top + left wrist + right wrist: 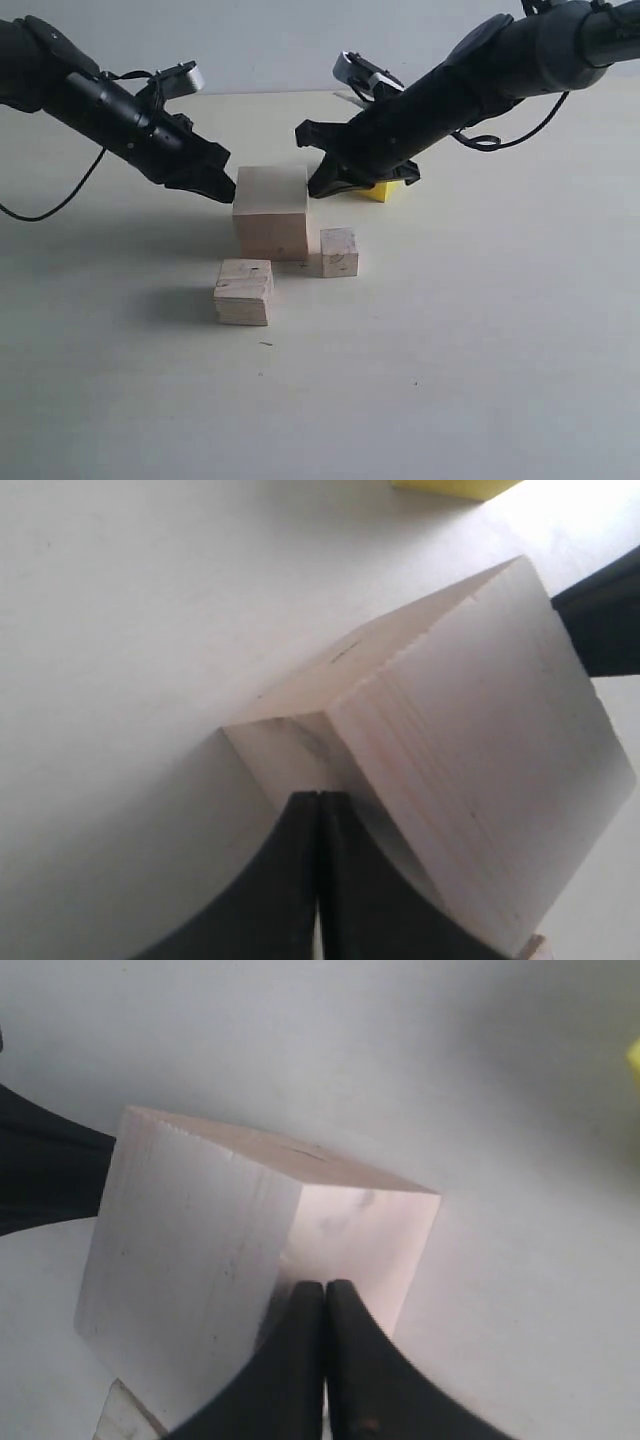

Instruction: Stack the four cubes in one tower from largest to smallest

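Observation:
My left gripper should move back while my right gripper first pushes the small wood cube (339, 254) out of the way, because the small wood cube is crowding the large cube's front corner (307, 256).
The large pale wood cube (271, 212) stands on the table between both arms. My left gripper (226, 188) is shut, its tips pressed against the cube's left side (440, 750). My right gripper (316, 185) is shut too, touching the cube's right side (250, 1250). The medium wood cube (244, 291) lies in front of the large one, to the left. The small wood cube (339, 251) sits at the large cube's front right corner. The yellow cube (384, 190) is mostly hidden behind my right arm; only a corner shows, also in the left wrist view (450, 488).
The pale tabletop (480, 330) stretches wide in front and to both sides. Black cables hang from each arm.

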`<act>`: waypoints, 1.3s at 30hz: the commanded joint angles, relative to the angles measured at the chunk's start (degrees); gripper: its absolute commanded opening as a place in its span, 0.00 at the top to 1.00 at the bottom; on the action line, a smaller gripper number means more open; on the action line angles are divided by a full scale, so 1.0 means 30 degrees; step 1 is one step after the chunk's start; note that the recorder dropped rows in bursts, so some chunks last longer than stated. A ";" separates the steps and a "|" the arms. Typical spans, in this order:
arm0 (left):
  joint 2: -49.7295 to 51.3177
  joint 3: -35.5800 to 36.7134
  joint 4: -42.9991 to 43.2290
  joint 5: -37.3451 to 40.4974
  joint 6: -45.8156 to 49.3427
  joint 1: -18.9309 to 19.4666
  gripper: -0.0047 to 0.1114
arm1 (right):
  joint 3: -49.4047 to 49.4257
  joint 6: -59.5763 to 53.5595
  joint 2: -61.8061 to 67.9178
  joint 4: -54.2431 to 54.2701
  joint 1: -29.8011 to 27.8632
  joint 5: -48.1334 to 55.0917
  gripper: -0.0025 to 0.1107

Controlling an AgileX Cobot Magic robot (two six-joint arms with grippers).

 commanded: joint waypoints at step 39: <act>-0.3471 0.6183 -0.1623 -0.1053 0.1328 0.2033 0.96 | -0.0197 0.2421 0.0452 -0.5523 0.0063 0.1014 0.98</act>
